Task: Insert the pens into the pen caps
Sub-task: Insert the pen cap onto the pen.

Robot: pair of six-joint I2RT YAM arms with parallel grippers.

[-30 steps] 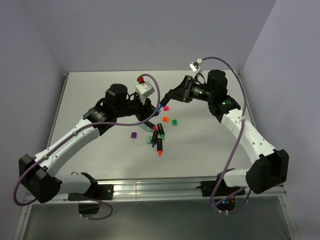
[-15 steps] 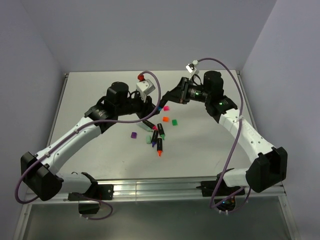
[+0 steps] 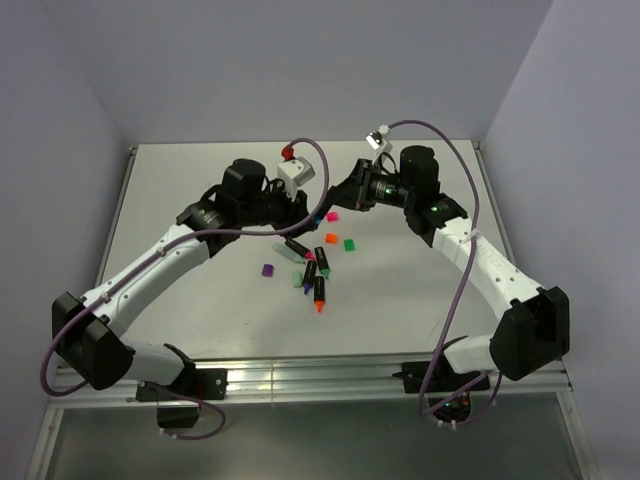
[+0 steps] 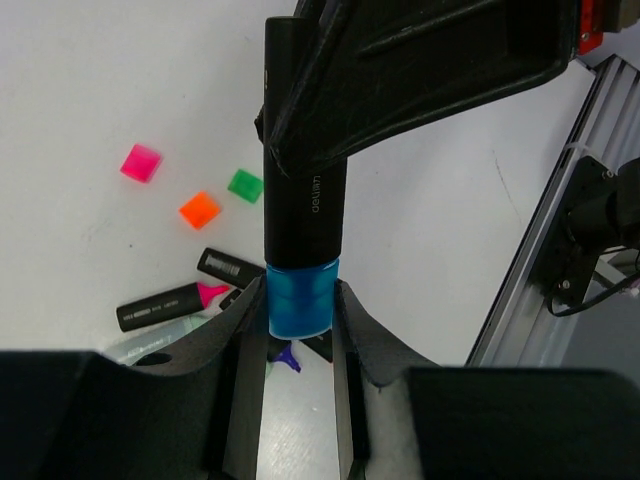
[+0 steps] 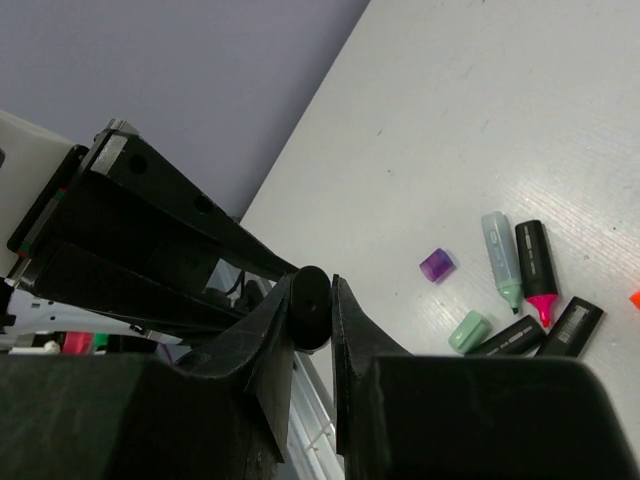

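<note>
The blue pen cap (image 4: pixel 302 300) is straight on the black pen (image 4: pixel 304 220) and the pen is already fully in, so my left gripper should keep gripping the cap only a little longer, then let go.
My left gripper (image 4: pixel 298 290) is shut on a blue pen cap (image 4: pixel 300 312), which sits on the end of a black pen (image 4: pixel 303 205). My right gripper (image 5: pixel 320 290) is around the other end of that pen (image 5: pixel 311 306). Both grippers meet above the far middle of the table, left gripper (image 3: pixel 310 212) facing right gripper (image 3: pixel 338 198). Below them on the table lie a pink cap (image 3: pixel 333 215), an orange cap (image 3: pixel 331 238), a green cap (image 3: pixel 349 243), a purple cap (image 3: pixel 267 270) and several loose pens (image 3: pixel 315 272).
A pale green cap (image 5: pixel 468 331) lies beside a pale green pen (image 5: pixel 502 260) and a pink-tipped pen (image 5: pixel 535 262). An orange-tipped pen (image 3: pixel 320 294) lies nearest the front. The table's metal rail (image 3: pixel 330 375) runs along the near edge.
The right arm has swung a little left and the left arm has reached further out. The two grippers have stayed together over the same spot, each keeping its hold.
</note>
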